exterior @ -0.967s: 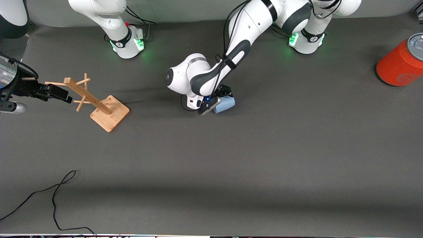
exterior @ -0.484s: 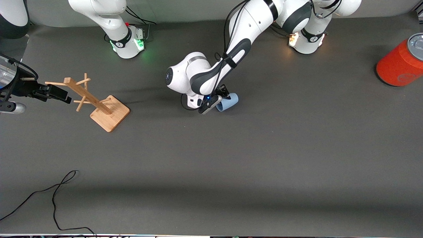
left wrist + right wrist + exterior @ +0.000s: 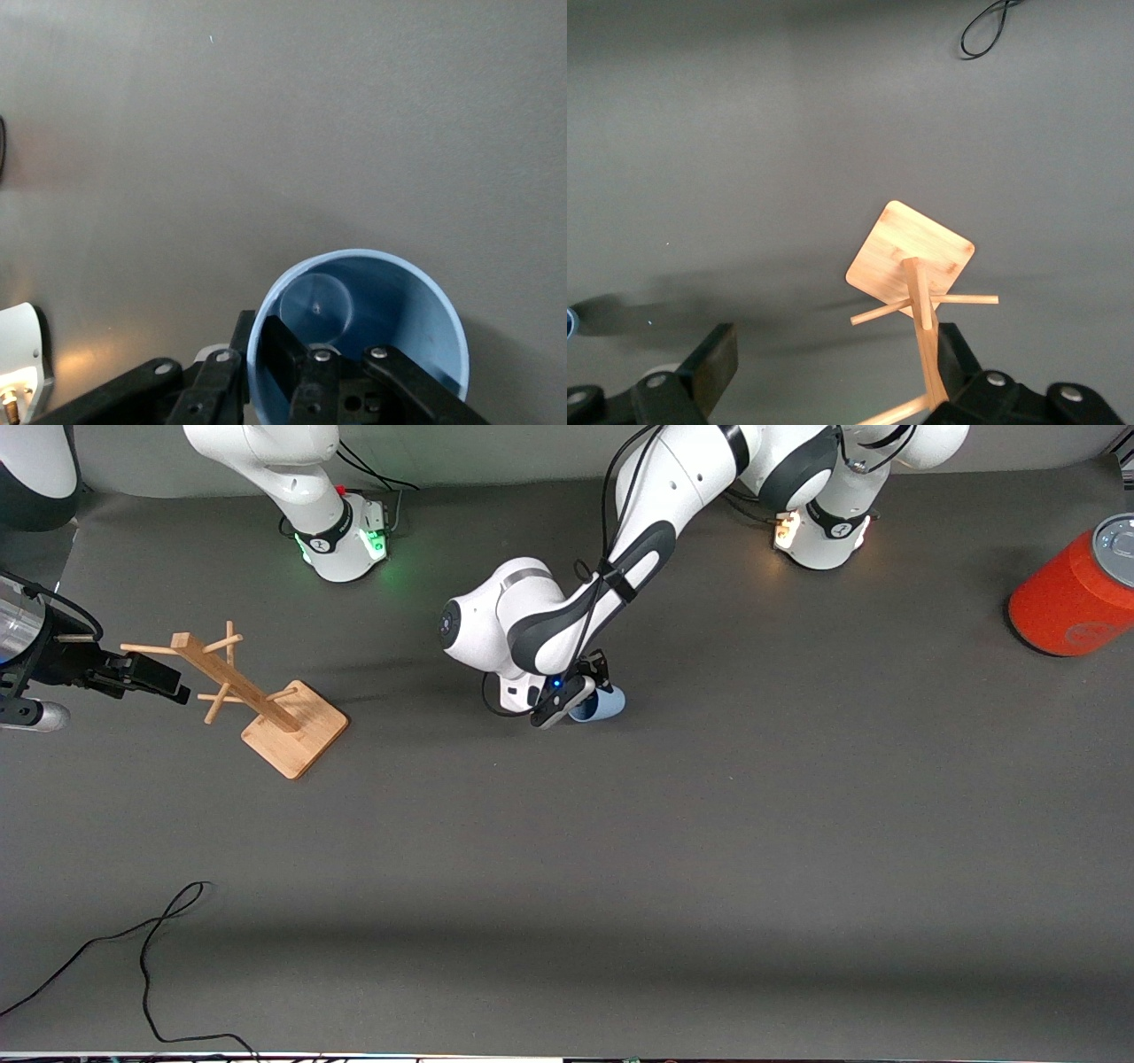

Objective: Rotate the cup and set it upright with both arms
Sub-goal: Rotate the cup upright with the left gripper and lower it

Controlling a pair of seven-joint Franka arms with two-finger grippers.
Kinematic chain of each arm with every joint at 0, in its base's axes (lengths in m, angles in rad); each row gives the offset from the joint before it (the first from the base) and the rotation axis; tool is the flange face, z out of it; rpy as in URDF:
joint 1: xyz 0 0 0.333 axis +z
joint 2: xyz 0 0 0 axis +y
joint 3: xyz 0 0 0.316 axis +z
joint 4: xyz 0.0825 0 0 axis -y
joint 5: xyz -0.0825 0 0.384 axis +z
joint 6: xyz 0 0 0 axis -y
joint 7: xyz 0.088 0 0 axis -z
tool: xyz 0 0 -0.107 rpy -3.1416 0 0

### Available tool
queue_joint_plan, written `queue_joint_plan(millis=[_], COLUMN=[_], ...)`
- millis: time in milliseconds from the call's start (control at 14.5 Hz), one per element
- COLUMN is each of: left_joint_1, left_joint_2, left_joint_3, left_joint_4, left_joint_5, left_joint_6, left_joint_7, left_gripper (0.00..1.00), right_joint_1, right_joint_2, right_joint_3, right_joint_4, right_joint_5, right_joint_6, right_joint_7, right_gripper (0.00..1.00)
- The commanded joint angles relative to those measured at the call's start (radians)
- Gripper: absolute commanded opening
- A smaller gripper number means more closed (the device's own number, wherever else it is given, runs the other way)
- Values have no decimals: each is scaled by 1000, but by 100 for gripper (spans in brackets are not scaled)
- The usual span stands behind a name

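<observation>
The light-blue cup leans with its base tipped off to one side (image 3: 617,702), so next my left gripper turns back and aims the cup's base downward before it opens.
The light-blue cup (image 3: 606,705) is held well tilted in the middle of the table, mouth toward the right arm's end. In the left wrist view I look down into the cup (image 3: 381,301) and see its round floor. My left gripper (image 3: 597,680) is shut on the cup's rim (image 3: 259,341), one finger inside the wall and one outside. My right gripper (image 3: 156,677) is open and empty, waiting in the air at the right arm's end of the table, by the top pegs of a wooden rack. In the right wrist view its fingers (image 3: 713,359) flank the rack's post.
A wooden peg rack (image 3: 266,701) on a square base (image 3: 908,252) stands toward the right arm's end. A large orange-red cylinder (image 3: 1067,602) lies at the left arm's end. A black cable (image 3: 151,948) lies near the front camera edge.
The left gripper is turning the cup from lying on its side toward upright, drawing it slightly toward the right arm's end. The left base light went from green to amber. The right arm has not moved.
</observation>
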Motion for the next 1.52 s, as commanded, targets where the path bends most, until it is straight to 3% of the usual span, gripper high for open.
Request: queue_joint_plan(millis=[0,138,415,484,622,760,898,1037,1451], left_joint_1=[19,56,204,240,295,324,318,309,294], left_joint_2=[-40,-74,-261,-317,-505,-710,-818,-792,-631], left_joint_3=[1,-1,-4,-7,-7,-7,-4,-4,-4], left_joint_4=[4,4,-20,-73,-339,-693,-953,-1049,-1057], left_joint_5=[-16,-37,-201,-247,-313,-327,-321,-309,-274], left_joint_6=[0,-2,43,70,240,515,784,950,1112], left_joint_7=[-7,20,196,246,341,381,386,386,386], left_gripper=[0,0,0,0,0,0,0,0,0], right_joint_1=[3,5,3,3,3,3,2,2,3], right_joint_2=[1,1,0,0,0,0,1,1,11], right_joint_3=[8,8,6,6,5,5,3,3,3], right_joint_4=[0,-2,-2,-2,-3,-5,-3,-6,-2], right_joint_5=[-19,-19,-19,-18,-18,-16,-16,-15,-15], right_joint_6=[10,10,10,10,10,19,24,36,38], right_joint_7=[-21,-11,-11,-10,-10,-8,-8,-7,-11], right_gripper=[100,100,100,100,100,100,100,100,100])
